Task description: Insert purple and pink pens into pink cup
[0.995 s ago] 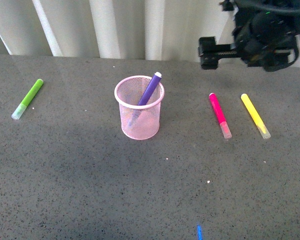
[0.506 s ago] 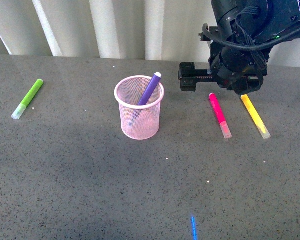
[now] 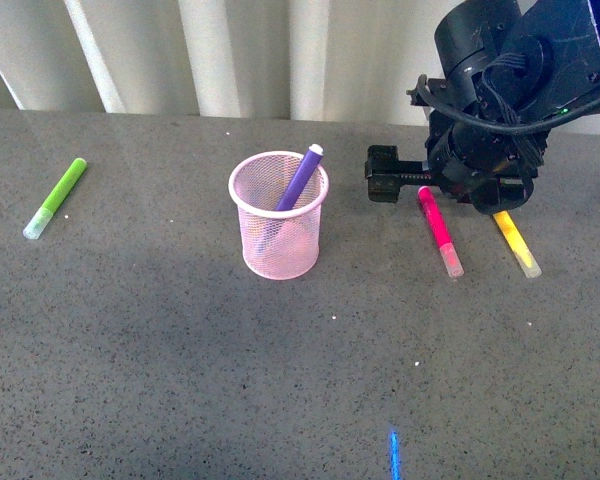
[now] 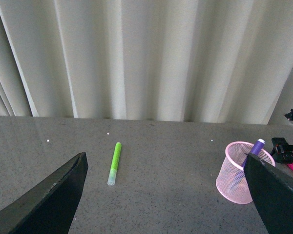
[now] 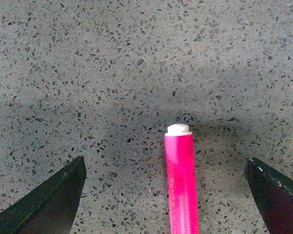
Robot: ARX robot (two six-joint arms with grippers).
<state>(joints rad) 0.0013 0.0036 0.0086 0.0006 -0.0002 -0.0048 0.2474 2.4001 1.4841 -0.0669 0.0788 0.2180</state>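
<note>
The purple pen [image 4: 254, 149] is leaning out past the pink cup's rim, so I expect the pink pen to also lean and stick out when I put it in.
The pink cup [image 3: 278, 235] stands upright in the middle of the table, and the purple pen [image 3: 300, 177] leans inside it with its end above the rim. Right of the cup the pink pen [image 3: 439, 230] lies flat on the table. My right gripper [image 3: 426, 184] is low over the pen's far end and open. In the right wrist view the pink pen [image 5: 181, 185] lies between the spread fingers [image 5: 53, 202], untouched. My left gripper [image 4: 166, 204] is open and empty; its view shows the cup [image 4: 234, 183] with the purple pen [image 4: 254, 149].
A yellow marker [image 3: 516, 243] lies just right of the pink pen, partly under the right arm. A lime-green marker [image 3: 55, 197] lies at the far left. Pale curtains [image 3: 240, 55] hang behind the table's back edge.
The right arm has come down from the upper right and now sits low over the pink pen's far end. Pens and cup have not moved.
</note>
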